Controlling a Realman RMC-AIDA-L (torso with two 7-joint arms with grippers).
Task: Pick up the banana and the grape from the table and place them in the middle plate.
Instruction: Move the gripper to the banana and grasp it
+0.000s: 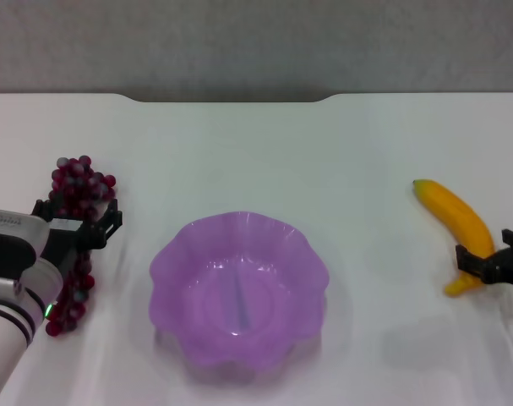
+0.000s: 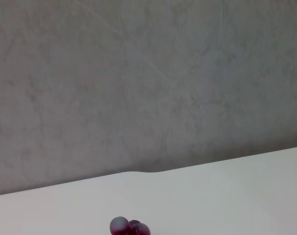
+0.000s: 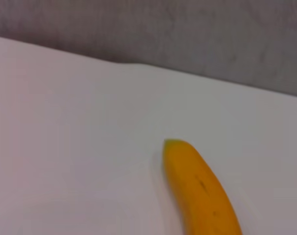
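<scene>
My right gripper should back off and approach nearer the banana's middle point(image 1: 461, 222), since it sits at the banana's near stem end point(image 1: 462, 285) with most of the banana's length beyond.
The grape point(image 1: 79, 178) is a long dark red bunch lying on the white table point(image 1: 256, 152) at the left. A few of its berries show in the left wrist view point(image 2: 129, 227). My left gripper point(image 1: 77, 216) is open and low over the bunch's middle, with one finger on each side of it. The yellow banana point(image 1: 455, 211) lies at the right and also shows in the right wrist view point(image 3: 199, 191). My right gripper point(image 1: 491, 258) sits at the banana's near stem end. The purple scalloped middle bowl point(image 1: 167, 254) stands between them with nothing in it.
The table's notched far edge point(image 1: 231, 100) meets a grey wall point(image 1: 256, 42). Bare tabletop lies between the bowl and each fruit, and behind the bowl.
</scene>
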